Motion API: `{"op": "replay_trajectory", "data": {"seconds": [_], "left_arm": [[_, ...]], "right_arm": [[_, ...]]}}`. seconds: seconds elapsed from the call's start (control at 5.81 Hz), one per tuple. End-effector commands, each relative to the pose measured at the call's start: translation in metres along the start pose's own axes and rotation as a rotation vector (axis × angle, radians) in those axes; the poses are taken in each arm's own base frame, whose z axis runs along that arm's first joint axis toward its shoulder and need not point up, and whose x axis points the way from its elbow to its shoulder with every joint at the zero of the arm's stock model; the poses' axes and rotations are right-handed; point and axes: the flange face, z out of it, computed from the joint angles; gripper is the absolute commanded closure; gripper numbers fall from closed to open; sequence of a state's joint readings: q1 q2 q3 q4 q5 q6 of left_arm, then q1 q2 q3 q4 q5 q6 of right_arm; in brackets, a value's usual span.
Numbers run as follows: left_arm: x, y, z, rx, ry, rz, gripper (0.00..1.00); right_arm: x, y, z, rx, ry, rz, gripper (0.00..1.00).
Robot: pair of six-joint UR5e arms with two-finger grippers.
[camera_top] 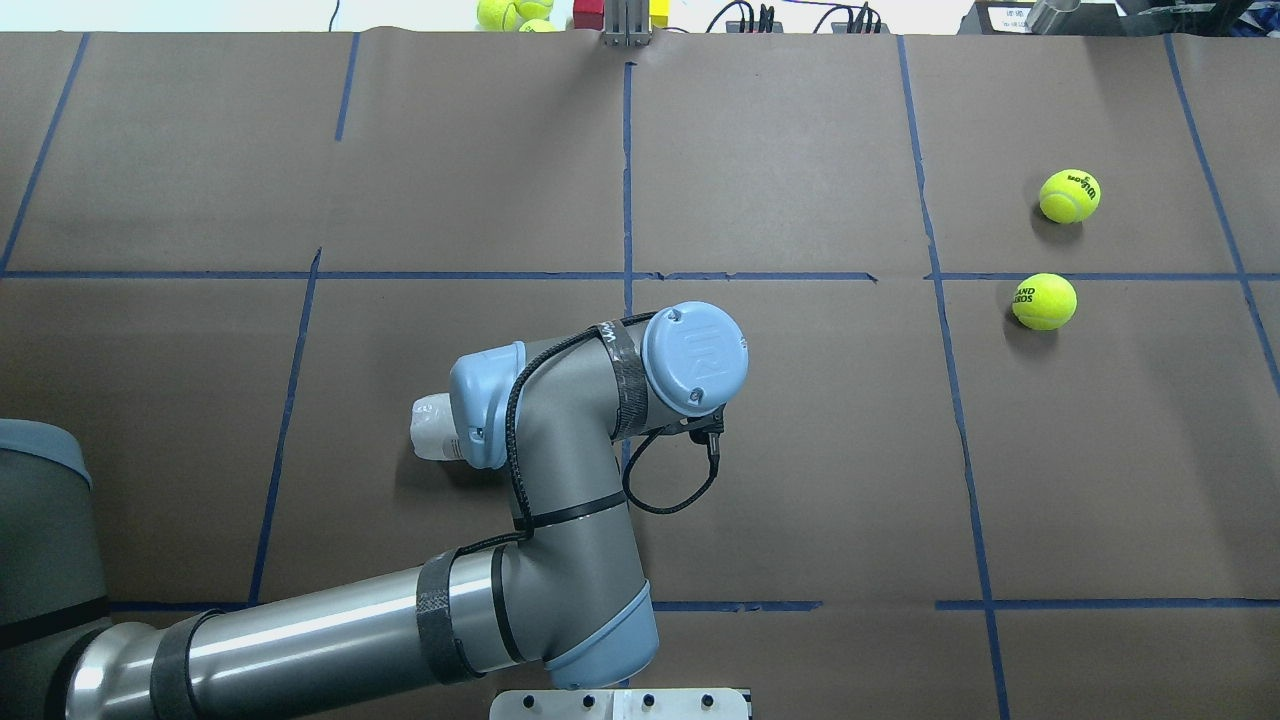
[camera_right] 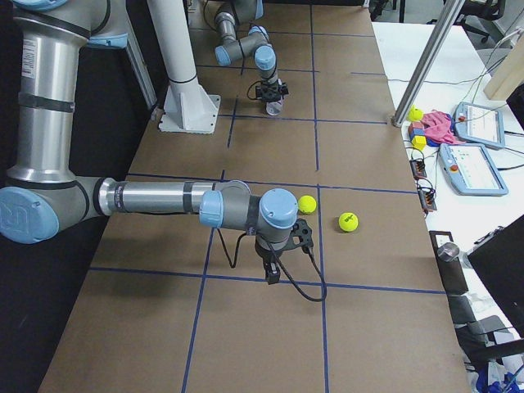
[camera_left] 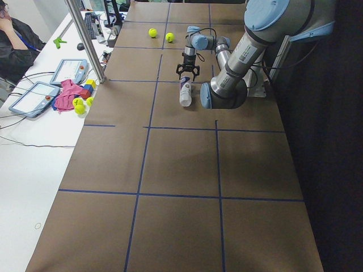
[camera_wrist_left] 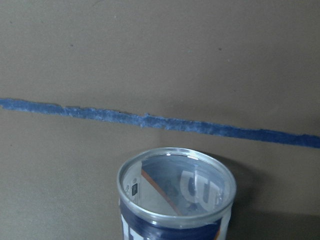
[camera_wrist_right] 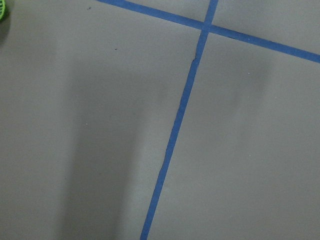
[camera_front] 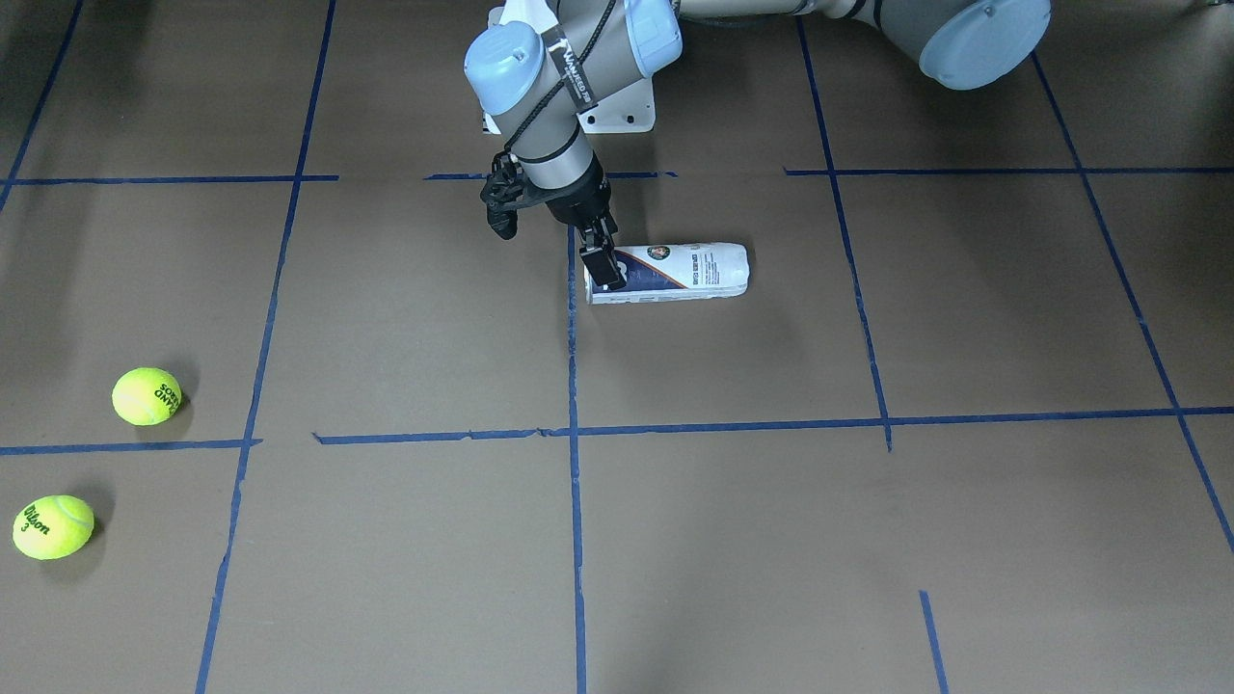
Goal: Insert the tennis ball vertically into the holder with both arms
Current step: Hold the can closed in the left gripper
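A thick silver rim (camera_wrist_left: 176, 219) runs around the holder's opening, so I expect the opening (camera_wrist_left: 176, 185) to keep its round shape as I grip the holder and turn it upright.
The holder (camera_front: 684, 270) lies on its side on the brown table, open mouth toward the centre tape line. My left gripper (camera_front: 604, 270) is down at that open end, fingers wide apart on either side of the rim; I cannot tell if they touch it. In the left wrist view the holder's mouth (camera_wrist_left: 175, 195) is empty. In the overhead view only its closed end (camera_top: 432, 428) shows beside my left arm. Two tennis balls (camera_front: 146, 395) (camera_front: 53, 527) lie far off on my right side. My right gripper (camera_right: 272, 272) hangs above the table near them, wide open.
The white arm pedestal (camera_front: 627, 111) stands just behind the holder. Blue tape lines grid the table. A side table (camera_right: 458, 139) with tablets, coloured blocks and spare balls runs along the far edge. A pole (camera_left: 85, 39) stands at that edge.
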State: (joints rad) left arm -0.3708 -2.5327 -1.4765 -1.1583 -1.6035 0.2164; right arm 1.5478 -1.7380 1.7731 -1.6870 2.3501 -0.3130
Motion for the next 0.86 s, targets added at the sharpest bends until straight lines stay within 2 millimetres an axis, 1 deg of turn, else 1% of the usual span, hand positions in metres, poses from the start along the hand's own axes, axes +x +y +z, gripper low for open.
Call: {"op": "replay_trajectory", "data": {"seconds": [0.0, 0.52, 0.69], "left_arm": [[-0.002, -0.01, 0.022, 0.009, -0.003, -0.003, 0.02], [-0.003, -0.011, 0.036, 0.002, 0.0, -0.004, 0.03], [-0.003, -0.011, 0.036, 0.002, -0.002, -0.005, 0.12]], "right_arm": [[0.0, 0.0, 0.001, -0.001, 0.0, 0.001, 0.0], [0.001, 0.0, 0.001, -0.002, -0.001, 0.002, 0.0], [0.001, 0.0, 0.001, -0.002, -0.001, 0.002, 0.0]]}}
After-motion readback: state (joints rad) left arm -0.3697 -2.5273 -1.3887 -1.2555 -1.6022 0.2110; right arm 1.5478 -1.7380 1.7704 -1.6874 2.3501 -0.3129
